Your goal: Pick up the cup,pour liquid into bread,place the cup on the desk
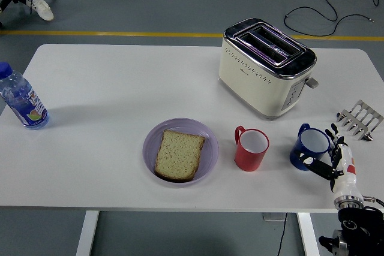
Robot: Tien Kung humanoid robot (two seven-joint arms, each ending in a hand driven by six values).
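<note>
I should expect the blue cup (299,153) to be empty when I pick it up and tip it, because only plain white shows inside its rim (314,141).
A blue cup (307,146) stands on the white table (120,88) at the front right, its handle to the far left. My right hand (327,151) is open and close against the cup's right side, fingers spread upward and the thumb reaching along the cup's near base; whether it touches is unclear. A red cup (251,149) stands just left of the blue one. Left of that, a slice of bread (179,155) lies on a purple plate (151,138). My left hand is out of view.
A cream toaster (266,68) stands behind the cups. A small metal rack (360,119) lies by the table's right edge, just behind my right hand. A water bottle (21,98) stands at the far left edge. Cables lie on the floor beyond.
</note>
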